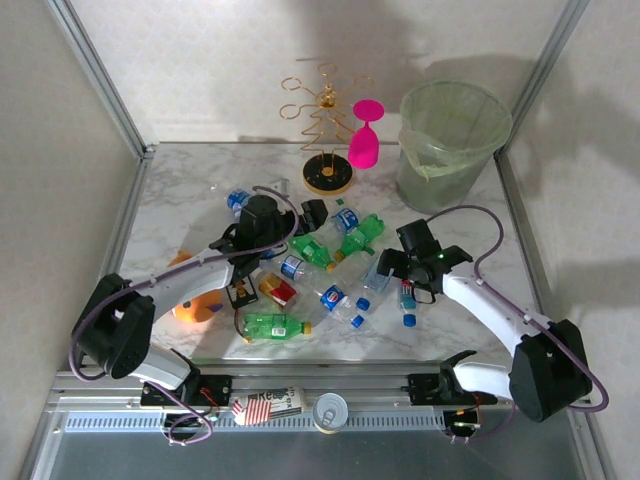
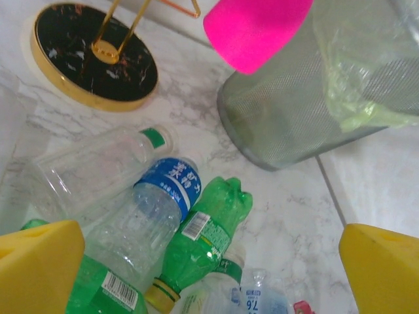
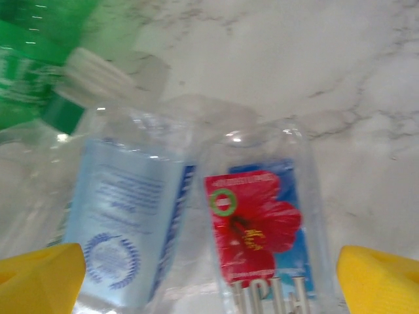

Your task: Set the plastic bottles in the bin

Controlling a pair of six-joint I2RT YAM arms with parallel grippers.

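Note:
My right gripper keeps going down, as its open fingers are across the red-flower-labelled bottle's narrow width [image 3: 258, 154], until they straddle its red label [image 3: 252, 229], and then close.
Several plastic bottles [image 1: 335, 298] lie scattered mid-table, clear with blue labels, green, and one red-labelled [image 1: 280, 290]. The bin [image 1: 452, 140] stands at the far right with a pale green bag in it. My left gripper [image 1: 312, 213] hovers open over the pile; in its wrist view the left gripper [image 2: 211, 271] has a green bottle [image 2: 203, 242] and a blue-labelled clear bottle [image 2: 147, 209] lying below its spread fingers, with the bin [image 2: 294, 111] beyond. My right gripper [image 1: 396, 260] is open and low. Between the right gripper's [image 3: 209, 281] fingers lie a red-flower-labelled bottle [image 3: 255, 222] and a pale-blue-labelled bottle [image 3: 124, 222].
A gold wire stand [image 1: 327, 120] holds a pink wine glass [image 1: 364, 135] just left of the bin; its black base [image 2: 95, 59] sits behind the bottles. An orange object [image 1: 195, 305] lies under the left arm. A metal can [image 1: 330, 410] rests on the front rail.

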